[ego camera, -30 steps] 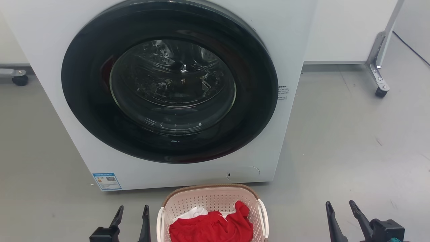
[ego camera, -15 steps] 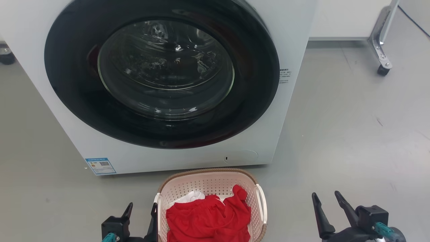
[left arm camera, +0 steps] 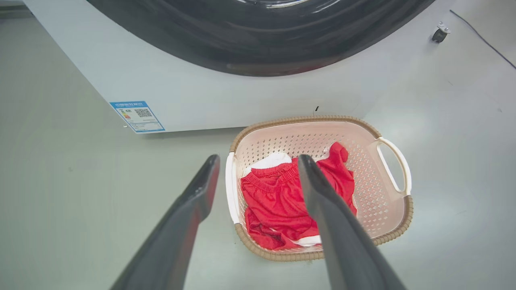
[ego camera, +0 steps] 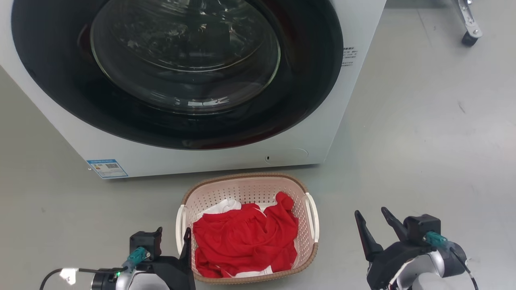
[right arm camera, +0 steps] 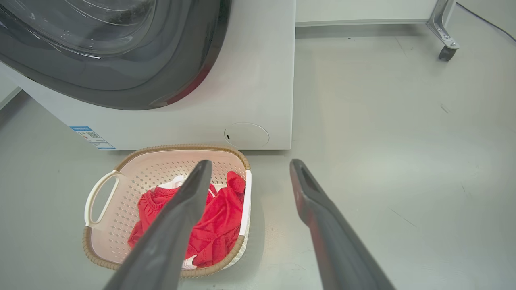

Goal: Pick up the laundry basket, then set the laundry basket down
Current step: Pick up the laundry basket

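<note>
I expect the red cloth to come along with its folds in place when I lift the laundry basket, because the red cloth lies low inside the brown rim.
The laundry basket stands on the grey floor just in front of the washing machine, pale and perforated with a brown rim and white side handles. Red cloth and a bit of white cloth lie in it. My left gripper is open at the basket's left handle. In the left wrist view the left gripper straddles that side of the basket, one finger over the floor and one above the red cloth. My right gripper is open, a gap to the right of the basket. The right wrist view shows the right gripper above the basket's right edge.
The white washing machine with its dark round door shut rises right behind the basket. A castor of a metal frame stands at the far right. Open grey floor stretches to the right.
The head camera has tilted down, so machine and basket sit higher in view. Both grippers have come closer together, and the left one has closed in on the basket's left handle.
</note>
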Motion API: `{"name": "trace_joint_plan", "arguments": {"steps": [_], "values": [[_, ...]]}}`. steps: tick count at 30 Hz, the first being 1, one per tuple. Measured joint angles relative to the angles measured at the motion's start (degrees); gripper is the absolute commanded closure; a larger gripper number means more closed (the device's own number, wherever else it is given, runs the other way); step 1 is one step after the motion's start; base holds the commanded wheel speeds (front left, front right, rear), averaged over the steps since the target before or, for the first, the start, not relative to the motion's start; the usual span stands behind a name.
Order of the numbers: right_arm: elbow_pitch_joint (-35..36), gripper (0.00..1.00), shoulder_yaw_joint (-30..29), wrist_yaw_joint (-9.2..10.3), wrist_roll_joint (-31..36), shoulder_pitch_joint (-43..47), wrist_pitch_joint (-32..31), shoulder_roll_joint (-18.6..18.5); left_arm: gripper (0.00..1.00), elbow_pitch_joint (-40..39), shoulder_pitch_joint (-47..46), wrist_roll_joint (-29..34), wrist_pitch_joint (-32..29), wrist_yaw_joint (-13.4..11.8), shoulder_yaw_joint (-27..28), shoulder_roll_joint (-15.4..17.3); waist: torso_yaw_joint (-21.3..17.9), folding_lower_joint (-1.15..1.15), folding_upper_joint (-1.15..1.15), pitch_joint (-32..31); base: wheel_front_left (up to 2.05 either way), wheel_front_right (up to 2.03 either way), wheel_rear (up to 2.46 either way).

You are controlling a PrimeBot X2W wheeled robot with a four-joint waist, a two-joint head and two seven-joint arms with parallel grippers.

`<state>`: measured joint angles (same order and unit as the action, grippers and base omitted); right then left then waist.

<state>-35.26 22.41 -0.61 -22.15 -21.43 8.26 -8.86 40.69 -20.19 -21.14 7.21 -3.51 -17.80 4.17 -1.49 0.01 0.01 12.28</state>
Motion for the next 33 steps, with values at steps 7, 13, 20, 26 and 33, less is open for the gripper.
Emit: {"name": "trace_joint_plan", "arguments": {"steps": [7, 13, 20, 26, 33], "values": [[-4.5, 0.0, 1.3, -0.68, 0.5, -5.4, -2.7, 1.7, 0.0, 5.0, -4.3, -0.4, -2.2, 0.5, -0.2, -0.5, -0.3, 0.0, 0.0, 4.2, 0.0, 0.0, 0.0], [-8.5, 0.0, 1.9, -0.91, 0.5, -9.5, -4.3, 3.0, 0.0, 8.5, -7.8, -0.9, -3.3, 0.6, -0.1, -0.9, -0.4, 0.0, 0.0, 7.6, 0.0, 0.0, 0.0], [-12.3, 0.0, 2.2, -0.91, 0.5, -14.0, -5.7, 3.8, 0.0, 12.3, -11.9, -1.9, -4.7, 1.1, 0.2, -1.1, -0.3, 0.0, 0.01, 11.7, 0.0, 0.0, 0.0], [-15.0, 0.0, 2.9, -0.9, 0.5, -17.8, -6.7, 4.4, 0.0, 14.7, -15.5, -2.4, -5.1, 1.4, 0.4, -1.2, -0.3, 0.0, 0.01, 15.3, 0.0, 0.0, 0.0], [-17.6, 0.0, 3.7, -0.83, 0.5, -21.1, -7.2, 4.7, 0.0, 17.0, -19.8, -2.4, -5.6, 1.6, 0.6, -1.3, -0.3, 0.0, 0.01, 19.6, 0.0, 0.0, 0.0]]}}
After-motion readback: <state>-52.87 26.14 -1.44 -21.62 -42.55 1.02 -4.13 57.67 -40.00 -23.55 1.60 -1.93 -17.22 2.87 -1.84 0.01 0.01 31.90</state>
